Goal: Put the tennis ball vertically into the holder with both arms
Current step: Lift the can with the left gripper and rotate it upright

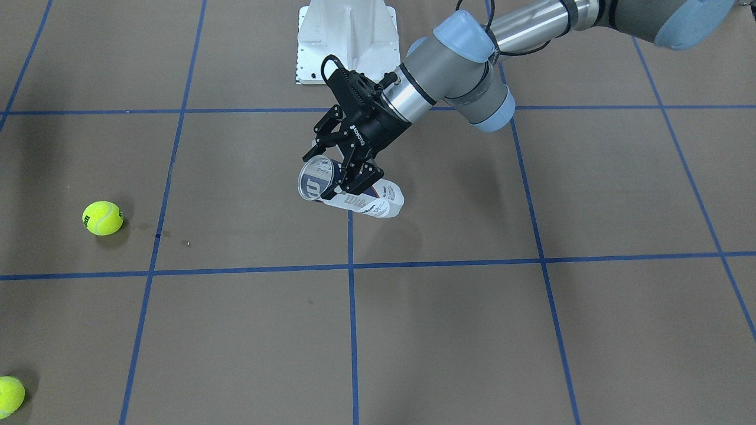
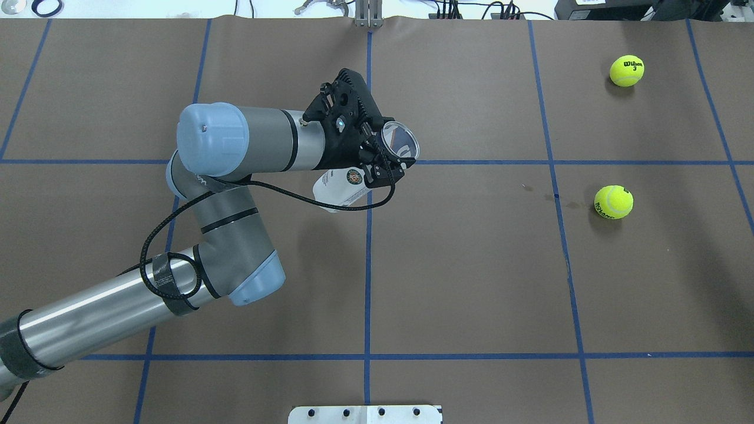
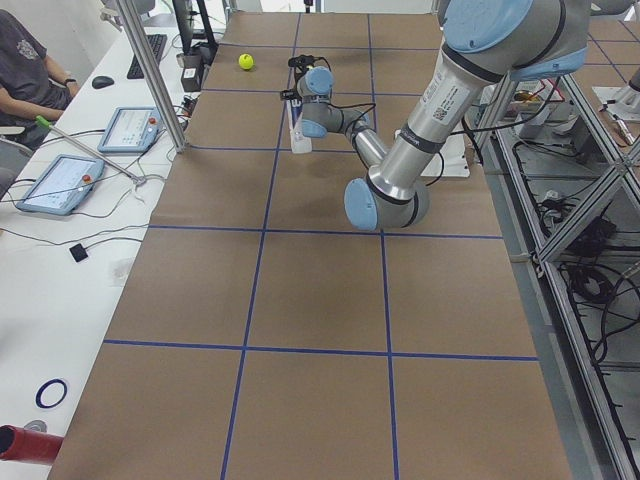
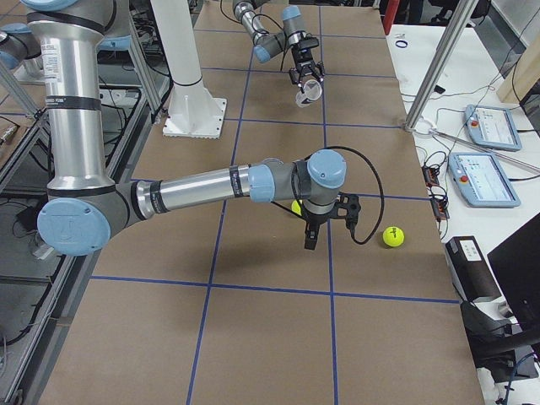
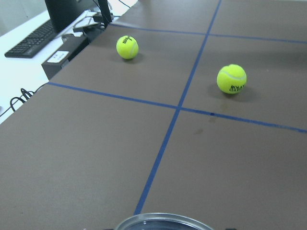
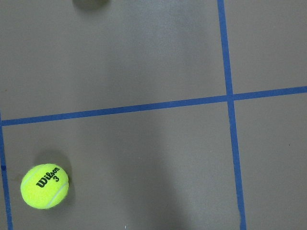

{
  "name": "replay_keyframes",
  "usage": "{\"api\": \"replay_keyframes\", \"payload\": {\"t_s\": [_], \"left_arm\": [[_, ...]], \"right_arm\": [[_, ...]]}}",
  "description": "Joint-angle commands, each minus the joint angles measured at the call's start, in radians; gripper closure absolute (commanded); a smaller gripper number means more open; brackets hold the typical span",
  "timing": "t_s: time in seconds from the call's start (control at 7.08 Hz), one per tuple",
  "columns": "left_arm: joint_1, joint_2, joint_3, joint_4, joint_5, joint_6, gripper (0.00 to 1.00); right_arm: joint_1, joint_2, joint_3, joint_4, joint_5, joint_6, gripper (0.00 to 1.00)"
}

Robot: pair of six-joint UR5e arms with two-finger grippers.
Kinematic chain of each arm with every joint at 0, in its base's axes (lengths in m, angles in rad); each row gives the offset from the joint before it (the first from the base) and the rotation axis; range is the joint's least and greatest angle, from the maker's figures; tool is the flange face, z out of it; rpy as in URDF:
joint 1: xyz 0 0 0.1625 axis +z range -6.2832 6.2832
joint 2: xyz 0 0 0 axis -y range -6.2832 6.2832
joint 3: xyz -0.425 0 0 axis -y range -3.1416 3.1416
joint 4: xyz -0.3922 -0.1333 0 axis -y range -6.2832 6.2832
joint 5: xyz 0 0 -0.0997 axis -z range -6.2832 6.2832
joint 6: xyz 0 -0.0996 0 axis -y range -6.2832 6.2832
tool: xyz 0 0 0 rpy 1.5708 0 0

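Observation:
The holder is tilted in the robot's left gripper and its opening (image 1: 313, 177) points at the tennis balls, so the robot should swing the holder's base (image 1: 394, 198) down until the holder stands with its opening up.
My left gripper (image 1: 348, 171) is shut on the holder (image 1: 360, 198), a clear can with a white and navy label, and holds it tilted above the table's middle. In the overhead view the gripper (image 2: 383, 162) grips the can (image 2: 339, 189) near its open mouth, which points toward the two tennis balls. One yellow ball (image 2: 613, 201) lies at mid right, another (image 2: 627, 70) at far right. The can's rim (image 5: 163, 221) shows at the bottom of the left wrist view. My right gripper (image 4: 308, 236) shows only in the exterior right view, above the table near a ball (image 4: 296, 207); I cannot tell its state.
The white pedestal base (image 1: 345, 41) stands at the robot's edge of the table. Blue tape lines grid the brown surface. The right wrist view shows one ball (image 6: 44, 186) on the table. Tablets and a keyboard lie on the side benches.

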Motion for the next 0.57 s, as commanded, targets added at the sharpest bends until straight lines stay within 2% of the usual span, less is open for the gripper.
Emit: {"api": "replay_keyframes", "payload": {"t_s": [0.0,0.14,0.28,0.42], "left_arm": [[0.006,0.0,0.0,-0.124,0.091,-0.096,0.67],[0.012,-0.002,0.003,-0.184,0.155,-0.137,0.64],[0.021,0.007,0.031,-0.323,0.232,-0.154,0.61],[0.029,0.007,0.063,-0.394,0.263,-0.156,0.61]], "right_arm": [[0.0,0.0,0.002,0.0,0.0,0.0,0.0],[0.0,0.0,0.006,0.0,0.0,0.005,0.0],[-0.004,0.0,0.008,0.0,0.0,0.012,0.0],[-0.006,0.002,0.008,0.0,0.0,0.012,0.0]]}}
